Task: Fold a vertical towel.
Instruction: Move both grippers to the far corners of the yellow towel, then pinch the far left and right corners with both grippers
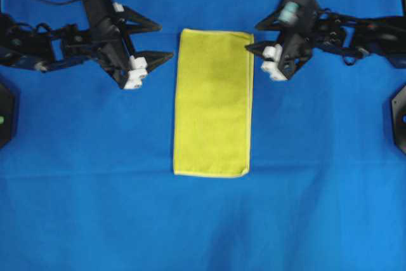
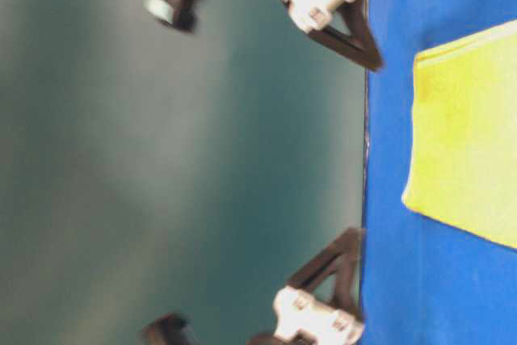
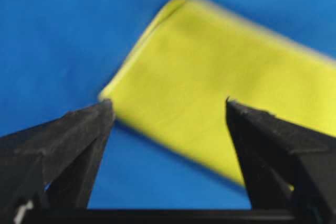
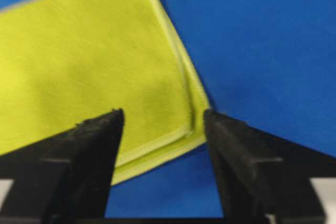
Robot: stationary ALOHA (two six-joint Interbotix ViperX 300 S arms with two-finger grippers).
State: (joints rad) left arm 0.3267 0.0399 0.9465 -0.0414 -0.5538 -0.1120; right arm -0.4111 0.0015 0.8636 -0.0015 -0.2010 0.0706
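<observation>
I expect both layers of the yellow towel [image 1: 213,99] to fold over together when I carry it frontward, because stacked hems [image 4: 193,128] lie close at the towel's far corner.
The yellow towel [image 1: 214,102] lies flat as an upright rectangle on the blue cloth [image 1: 82,188], its long sides running toward the front. My left gripper [image 1: 165,41] is open beside the towel's top left corner, apart from it. My right gripper [image 1: 252,37] is open beside the top right corner. In the left wrist view the towel [image 3: 220,87] lies ahead of the open left gripper [image 3: 168,102]. In the right wrist view a corner of the towel [image 4: 79,61] shows two stacked hemmed layers between the fingers of the open right gripper [image 4: 163,112]. Neither gripper holds anything.
The blue cloth covers the whole table around the towel. Black arm bases [image 1: 5,115] stand at the left and right edges. In the table-level view the towel [image 2: 468,143] shows beside the cloth's edge [image 2: 365,159].
</observation>
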